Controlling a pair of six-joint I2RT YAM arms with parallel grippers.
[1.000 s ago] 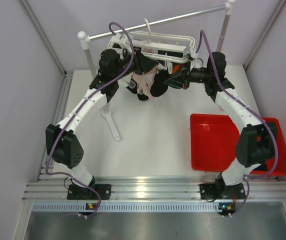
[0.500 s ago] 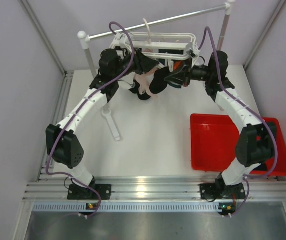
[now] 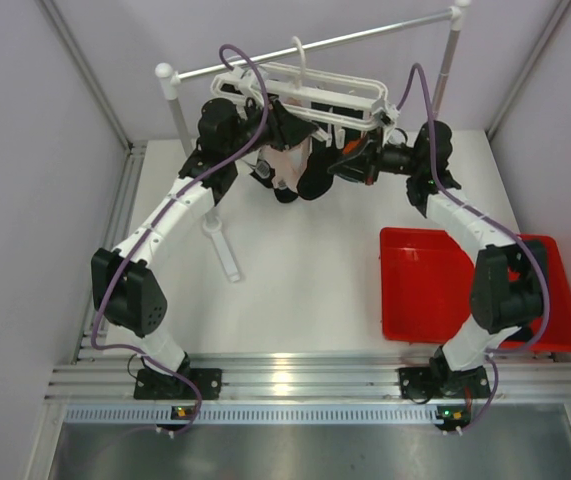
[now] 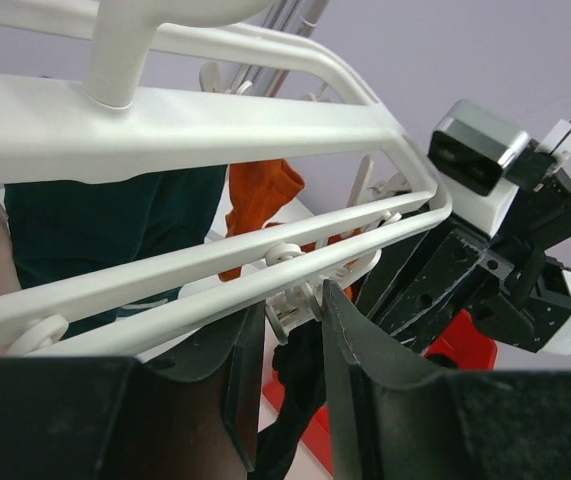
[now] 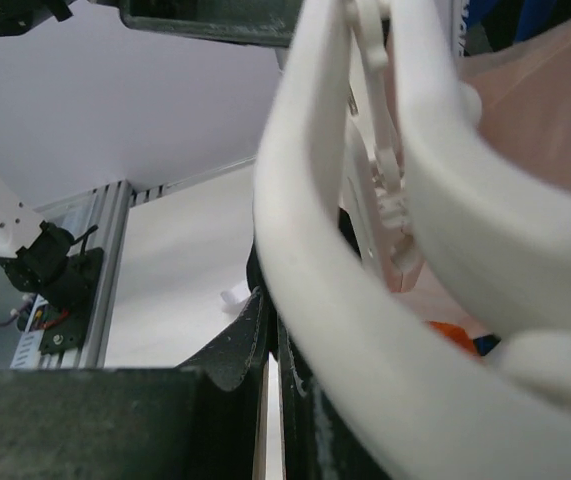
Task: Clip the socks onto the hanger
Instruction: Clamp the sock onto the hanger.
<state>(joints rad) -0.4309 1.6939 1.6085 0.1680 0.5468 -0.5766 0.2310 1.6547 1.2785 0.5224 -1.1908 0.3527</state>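
The hanger's corner is up against the wrist of the robot's right gripper, so next the right gripper moves back clear and turns before it raises the black sock to the clip.
The white hanger hangs tilted from the grey rail. My left gripper reaches up under it. In the left wrist view its jaws squeeze a white clip on the lower rail, and a black sock hangs below that clip. My right gripper is shut on the black sock, holding it up beside the clip. In the right wrist view the jaws are nearly closed under the hanger rail. A dark teal sock, an orange sock and a pale pink sock hang clipped.
The grey rail on two white-capped posts spans the back of the table. A red tray lies at the right. A white peg-like part lies on the table left of centre.
The hanger still hangs from the rail about as it did before. My right gripper has stayed in about the same place with the black sock, close to my left gripper.
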